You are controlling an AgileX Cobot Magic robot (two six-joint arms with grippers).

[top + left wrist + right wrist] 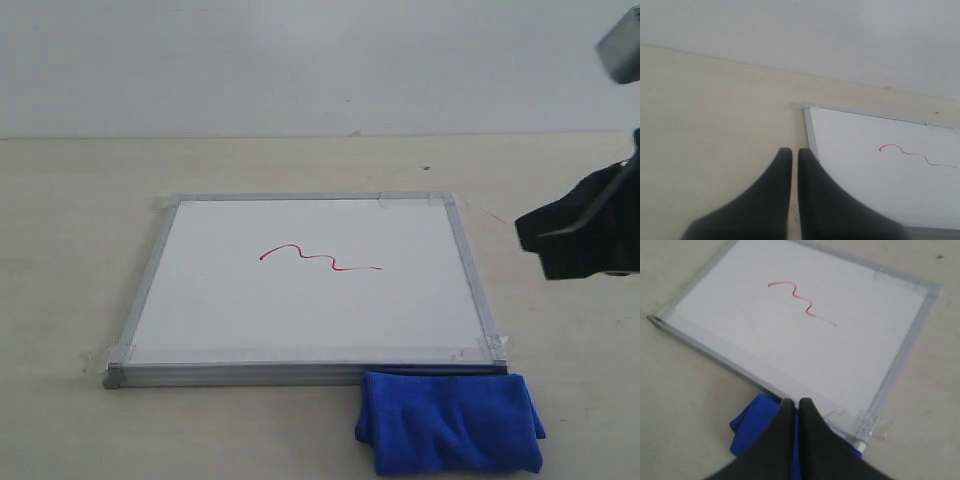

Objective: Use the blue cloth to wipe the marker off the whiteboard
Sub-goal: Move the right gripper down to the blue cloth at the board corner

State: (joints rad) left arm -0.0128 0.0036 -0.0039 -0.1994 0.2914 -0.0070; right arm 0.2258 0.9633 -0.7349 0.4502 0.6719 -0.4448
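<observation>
My gripper will wipe the marker off with the blue cloth, and the whiteboard (310,310) will stay in place because clear tape (500,346) holds the whiteboard's corners.
The whiteboard (300,320) lies flat on the table, silver-framed with clear tape at its corners. The line drawn on it (320,258) is a short red squiggle near the board's middle. The blue cloth (450,420) lies folded flat on the table against the board's front edge, at the right corner. My right gripper (530,235) hangs in the air to the right of the board, shut and empty. In the right wrist view that gripper (796,401) is above the cloth (752,425) and apart from it. My left gripper (795,151) is shut and empty beside the board's left edge (811,135); the exterior view does not show it.
The beige table (80,200) runs back to a white wall (300,60). A grey part of the robot (622,45) shows at the top right corner. Crumpled clear tape (885,425) sticks out from the board's corner near the cloth.
</observation>
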